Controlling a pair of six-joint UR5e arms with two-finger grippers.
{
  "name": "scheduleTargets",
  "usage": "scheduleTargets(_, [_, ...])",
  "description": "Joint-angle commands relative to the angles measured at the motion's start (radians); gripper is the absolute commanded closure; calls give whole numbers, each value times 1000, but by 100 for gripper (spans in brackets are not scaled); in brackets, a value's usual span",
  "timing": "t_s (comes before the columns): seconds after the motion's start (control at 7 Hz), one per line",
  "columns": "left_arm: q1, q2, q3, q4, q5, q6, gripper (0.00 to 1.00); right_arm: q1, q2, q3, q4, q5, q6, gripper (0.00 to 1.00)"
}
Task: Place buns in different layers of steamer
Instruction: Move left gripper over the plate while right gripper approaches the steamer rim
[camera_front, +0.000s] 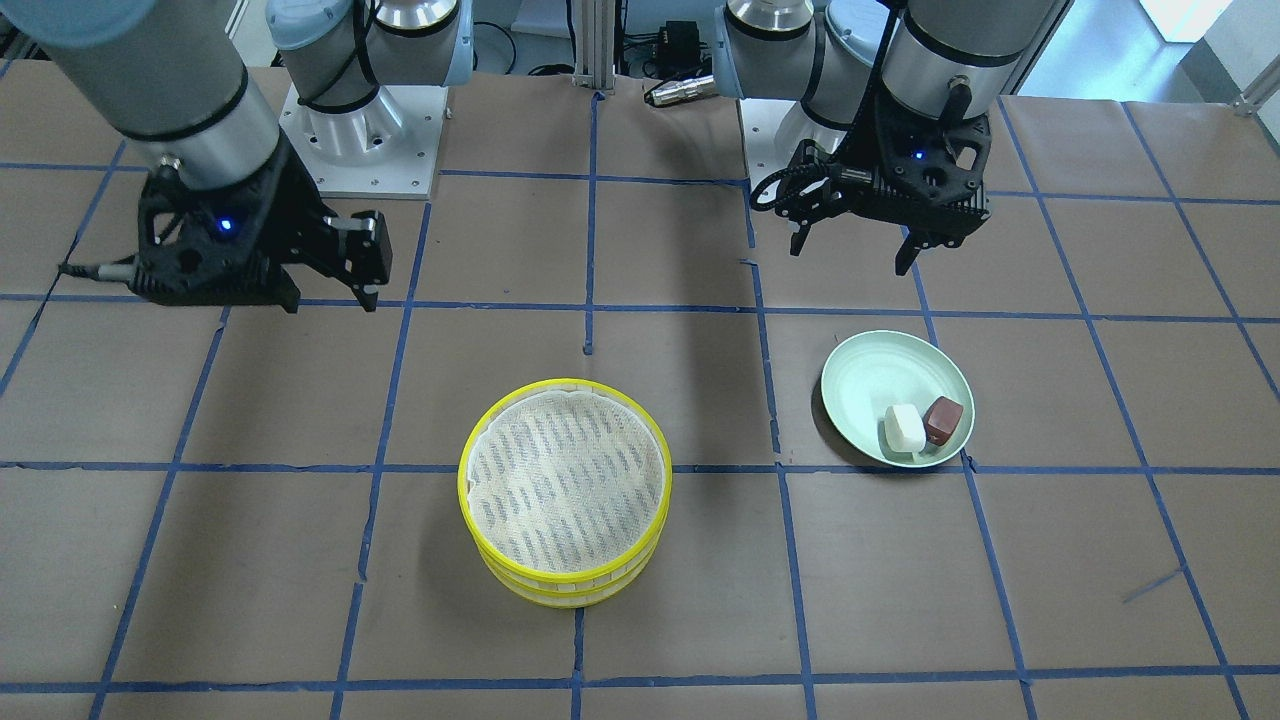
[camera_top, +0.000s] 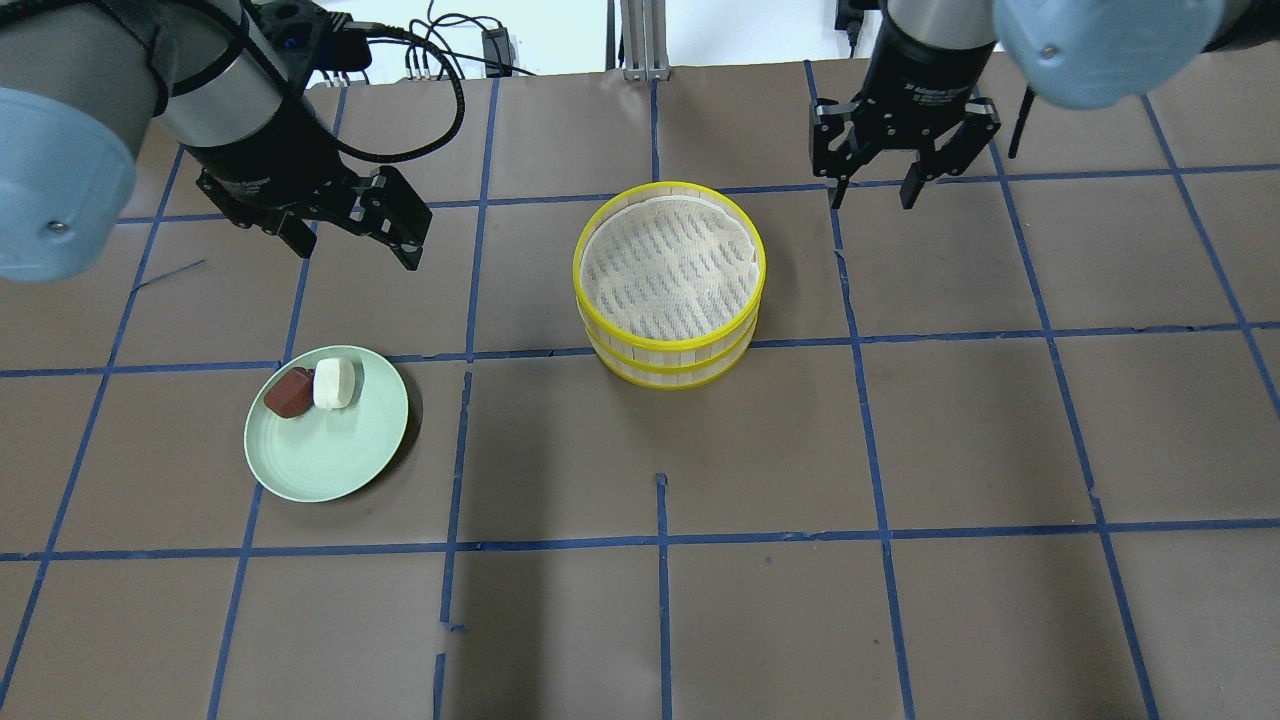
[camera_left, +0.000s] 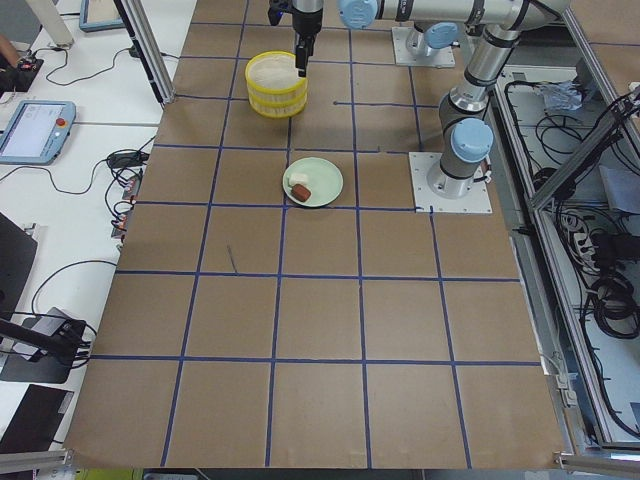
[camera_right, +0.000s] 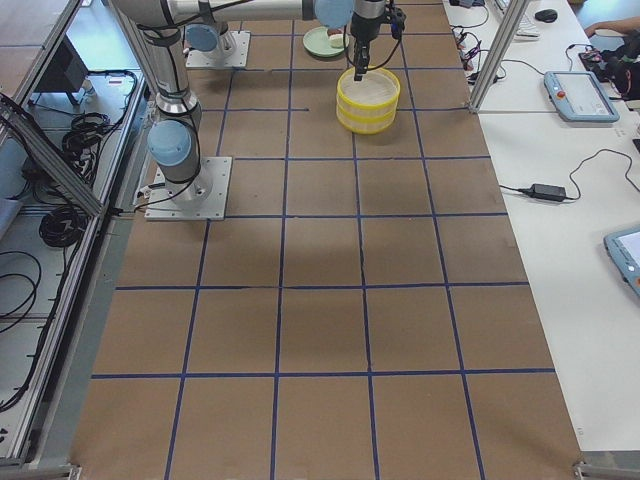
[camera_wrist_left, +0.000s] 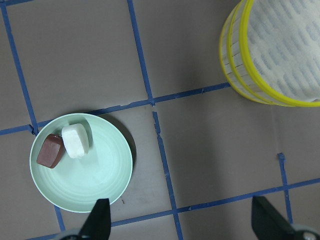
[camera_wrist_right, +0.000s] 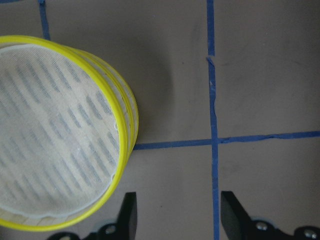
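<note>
The upper steamer tray's near rim is free and the open fingers are still off to the side of it, so the robot's right gripper should go to that rim next and close there.
The steamer is two stacked yellow-rimmed trays with a white liner, empty on top, near the table's middle; it also shows in the overhead view. The white bun and the reddish-brown bun lie side by side on a pale green plate. My left gripper is open and empty, in the air beyond the plate. Its wrist view shows both buns ahead of the left gripper. My right gripper is open and empty, to the right of the steamer.
The table is brown paper with a grid of blue tape lines. The two arm bases stand at the robot's side of the table. Monitors and cables lie off the table's ends in the side views.
</note>
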Motion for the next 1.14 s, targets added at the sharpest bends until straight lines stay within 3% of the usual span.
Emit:
scheduleTargets(0.0, [2, 1, 0, 0, 0, 5, 0, -14, -40, 4, 39, -4, -73, 4])
scheduleTargets(0.57, [40, 18, -5, -8, 5, 13, 0, -14, -39, 19, 33, -3, -93, 1])
scheduleTargets(0.86, [141, 12, -124, 3, 2, 95, 0, -8, -13, 90, -79, -6, -87, 0])
scheduleTargets(1.0, [178, -14, -182, 45, 76, 93, 0, 0, 53, 98, -135, 2, -60, 0])
